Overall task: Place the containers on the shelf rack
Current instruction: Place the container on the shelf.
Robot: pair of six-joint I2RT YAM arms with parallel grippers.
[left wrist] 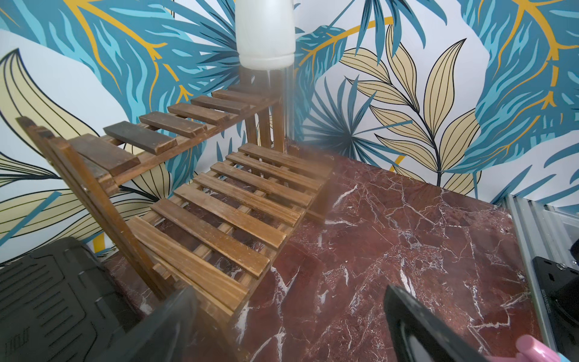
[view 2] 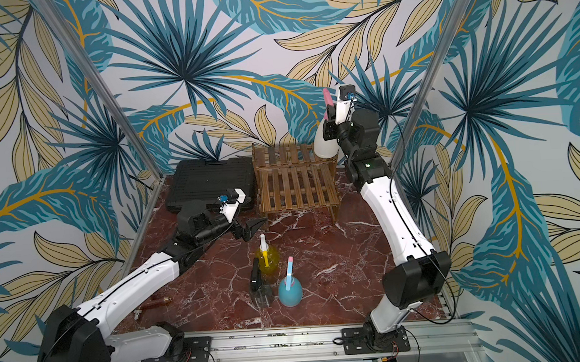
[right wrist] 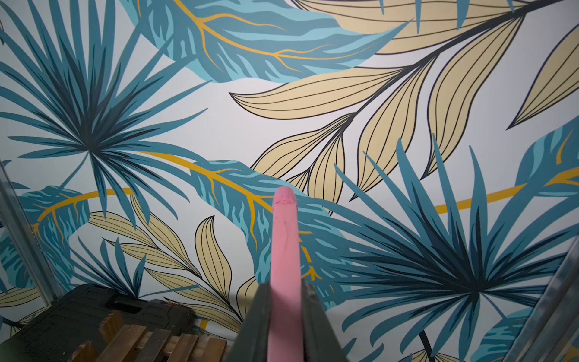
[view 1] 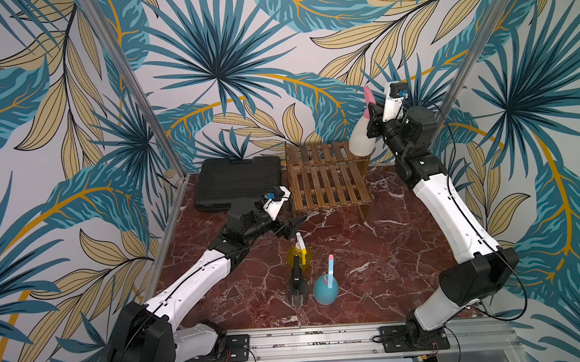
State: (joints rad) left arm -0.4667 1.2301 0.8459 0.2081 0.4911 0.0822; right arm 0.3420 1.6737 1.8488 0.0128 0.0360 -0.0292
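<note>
The cream-white bottle (view 1: 362,140) is hanging upright over the free upper step. I should now lower it with my right gripper until its base rests on the slats (view 1: 345,152), then let go.
My right gripper (view 1: 372,116) (right wrist: 285,291) is shut on the pink trigger (right wrist: 285,244) of the cream-white bottle (view 1: 361,140) (view 2: 322,146). The bottle's base (left wrist: 266,40) hangs above the right end of the upper step of the wooden shelf rack (view 1: 326,183) (view 2: 295,185) (left wrist: 219,213). My left gripper (view 1: 294,226) (view 2: 253,226) (left wrist: 289,290) is open and empty, low over the table in front of the rack. Nearer the front stand the yellow bottle (view 1: 299,256) (view 2: 267,258), the smoky bottle with black trigger (view 1: 297,287) (view 2: 258,289) and the light blue bottle (view 1: 325,289) (view 2: 290,292).
A flat black ribbed case (view 1: 237,181) (view 2: 210,182) (left wrist: 47,297) lies against the rack's left side at the back. A small brown tube (view 2: 158,301) and a metal piece (view 2: 137,312) lie near the left arm's base. Leaf-patterned walls close in the red marble table (view 1: 405,267).
</note>
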